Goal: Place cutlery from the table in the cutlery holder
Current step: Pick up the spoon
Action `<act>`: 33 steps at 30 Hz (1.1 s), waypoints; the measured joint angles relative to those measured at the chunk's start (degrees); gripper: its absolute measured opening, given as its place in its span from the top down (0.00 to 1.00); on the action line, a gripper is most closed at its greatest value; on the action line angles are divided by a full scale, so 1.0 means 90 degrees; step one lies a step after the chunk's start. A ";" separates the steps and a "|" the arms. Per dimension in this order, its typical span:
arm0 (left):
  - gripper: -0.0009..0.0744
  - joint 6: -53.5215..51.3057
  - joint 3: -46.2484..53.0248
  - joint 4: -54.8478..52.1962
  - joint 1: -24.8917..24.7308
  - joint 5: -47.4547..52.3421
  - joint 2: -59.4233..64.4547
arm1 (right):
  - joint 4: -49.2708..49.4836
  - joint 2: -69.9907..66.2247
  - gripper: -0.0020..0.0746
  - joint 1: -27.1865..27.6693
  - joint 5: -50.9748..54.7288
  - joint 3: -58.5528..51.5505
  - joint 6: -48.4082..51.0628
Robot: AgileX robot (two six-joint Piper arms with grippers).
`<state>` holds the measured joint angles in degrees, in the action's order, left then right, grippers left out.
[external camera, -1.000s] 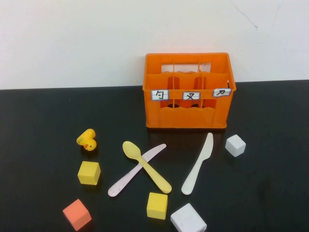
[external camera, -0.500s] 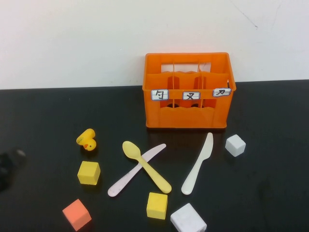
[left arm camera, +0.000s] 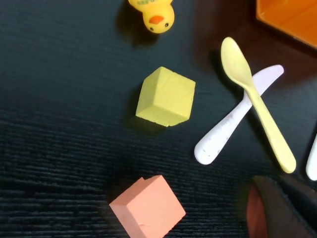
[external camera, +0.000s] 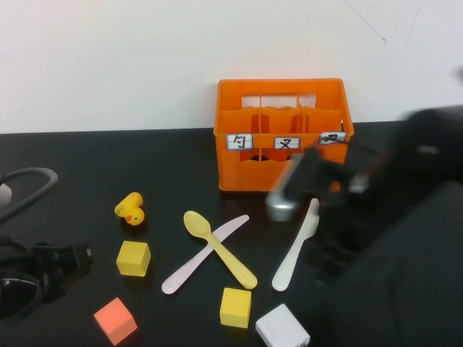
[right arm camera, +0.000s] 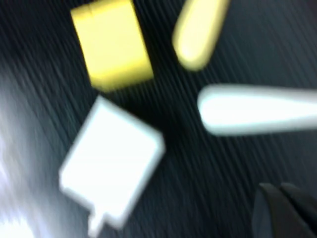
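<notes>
I should back my right gripper off, because the pale yellow spoon lies across the pale pink knife. My left gripper should take the spoon (external camera: 226,256) first.
On the black table (external camera: 87,166) a pale yellow spoon (external camera: 219,248) lies crossed over a pale pink knife (external camera: 205,254). To their right lies a cream-white knife (external camera: 295,249). Behind them stands the orange cutlery holder (external camera: 282,134), with three labelled compartments. My left gripper (left arm camera: 270,179) is shut with nothing in it, low at the front left, short of the spoon (left arm camera: 252,99) and pink knife (left arm camera: 233,124). My right gripper (right arm camera: 272,186) is also shut with nothing in it. It hovers near the cream knife's handle (right arm camera: 257,109) and the spoon's handle end (right arm camera: 198,29).
A yellow duck (external camera: 130,210), two yellow cubes (external camera: 133,258) (external camera: 235,306), a salmon cube (external camera: 115,320) and two white cubes (external camera: 282,329) are scattered around the cutlery. The blurred right arm (external camera: 391,238) covers the table's right side. A white wall stands behind the holder.
Both arms have come into view: the left from the left edge, the right sweeping in fast over the right side. The cutlery and cubes have not moved.
</notes>
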<state>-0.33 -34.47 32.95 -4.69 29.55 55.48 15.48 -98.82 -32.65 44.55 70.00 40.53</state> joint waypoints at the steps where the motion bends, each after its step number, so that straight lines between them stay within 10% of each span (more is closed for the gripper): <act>1: 0.99 -0.0009 0.0000 0.0000 0.0000 0.0000 0.0000 | 0.0000 -0.0247 0.98 -0.0092 0.0056 0.0255 -0.0017; 12: 0.99 -0.0467 -0.0015 0.0424 -0.0084 0.0156 0.0237 | -0.0122 -0.1348 0.98 -0.0293 0.0694 0.1829 -0.0038; 20: 0.99 -0.0950 -0.0636 0.1347 -0.1435 -0.0162 0.1752 | -0.0289 -0.1038 0.98 -0.0219 0.0945 0.1829 -0.0539; 33: 0.94 0.0981 -0.2299 0.0888 -0.2282 -0.0587 0.4324 | -0.0551 0.0725 0.98 0.1024 0.1410 0.1829 -0.0876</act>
<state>8.49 -55.16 40.95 -25.23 24.26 94.40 10.52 -92.30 -23.43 57.24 86.46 32.64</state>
